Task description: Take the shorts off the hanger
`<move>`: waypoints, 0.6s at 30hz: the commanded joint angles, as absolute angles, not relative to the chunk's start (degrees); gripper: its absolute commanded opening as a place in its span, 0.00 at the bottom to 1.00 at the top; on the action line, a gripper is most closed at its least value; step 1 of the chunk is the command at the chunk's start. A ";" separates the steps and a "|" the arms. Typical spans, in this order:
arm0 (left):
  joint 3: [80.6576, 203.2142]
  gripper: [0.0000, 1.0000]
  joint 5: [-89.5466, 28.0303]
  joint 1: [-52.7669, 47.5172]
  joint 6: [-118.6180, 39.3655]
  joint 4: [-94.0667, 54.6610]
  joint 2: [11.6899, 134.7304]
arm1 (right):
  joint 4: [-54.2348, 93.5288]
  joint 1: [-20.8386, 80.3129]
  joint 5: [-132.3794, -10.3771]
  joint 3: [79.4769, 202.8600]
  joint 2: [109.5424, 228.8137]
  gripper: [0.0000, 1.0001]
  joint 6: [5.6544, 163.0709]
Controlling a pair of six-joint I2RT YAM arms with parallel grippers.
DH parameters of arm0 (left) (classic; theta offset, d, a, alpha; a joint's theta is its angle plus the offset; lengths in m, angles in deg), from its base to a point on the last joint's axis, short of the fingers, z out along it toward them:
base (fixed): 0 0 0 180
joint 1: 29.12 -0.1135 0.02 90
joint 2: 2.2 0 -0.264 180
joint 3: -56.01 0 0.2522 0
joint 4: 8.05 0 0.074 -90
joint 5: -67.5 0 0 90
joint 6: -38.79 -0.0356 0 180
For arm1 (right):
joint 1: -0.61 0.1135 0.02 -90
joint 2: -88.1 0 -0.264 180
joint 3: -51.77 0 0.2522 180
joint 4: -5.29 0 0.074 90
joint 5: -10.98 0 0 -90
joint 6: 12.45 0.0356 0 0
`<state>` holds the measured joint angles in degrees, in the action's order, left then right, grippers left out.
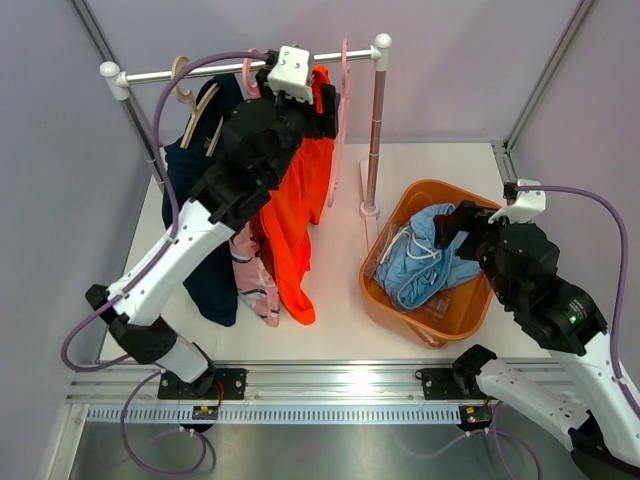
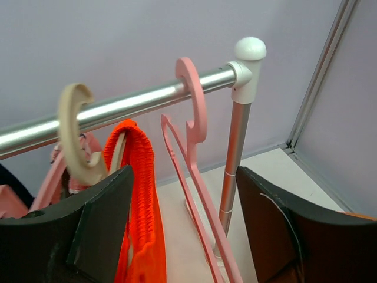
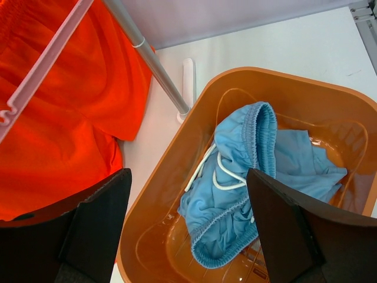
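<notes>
My left gripper's fingers straddle the empty pink hanger, so next I shift over and close them on the orange shorts' beige hanger below its hook.
The bright orange shorts hang by their waistband from a beige hanger on the rail. Left of them hang dark navy shorts and pink patterned shorts. My left gripper is up at the rail and open. The orange waistband lies against its left finger, not pinched. An empty pink hanger hangs beyond the gap. Light blue shorts lie crumpled in the orange basket. My right gripper hovers open above them, holding nothing.
The rack's upright post stands on its foot between the hanging clothes and the basket. Grey walls enclose the white table at the back and sides. A metal track runs along the near edge by the arm bases.
</notes>
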<state>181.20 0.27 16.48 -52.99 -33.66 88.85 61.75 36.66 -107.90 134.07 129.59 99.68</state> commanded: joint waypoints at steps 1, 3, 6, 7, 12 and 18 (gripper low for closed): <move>178.76 0.74 4.21 16.58 -55.59 -31.47 81.94 | 58.78 36.29 -108.03 134.53 128.35 0.89 97.41; 177.01 0.76 6.85 16.67 -56.21 -31.91 79.99 | 57.73 36.29 -107.59 134.70 128.18 0.89 97.06; 176.99 0.77 6.51 16.49 -57.35 -34.53 77.87 | 57.02 36.29 -106.88 135.32 128.70 0.90 96.88; 177.60 0.77 5.98 16.49 -57.53 -35.77 78.05 | 56.85 36.29 -106.71 135.58 129.31 0.90 96.80; 185.94 0.77 -2.53 11.94 -54.12 -49.56 81.99 | 55.44 36.29 -105.83 136.02 131.42 0.90 95.83; 193.69 0.78 -10.44 6.39 -49.10 -58.10 87.62 | 54.47 36.29 -105.03 136.02 133.01 0.90 96.18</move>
<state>191.26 -3.97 8.04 -51.98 -51.91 85.68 57.25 36.64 -106.24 134.33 132.59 96.86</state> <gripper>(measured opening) 0.777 0.900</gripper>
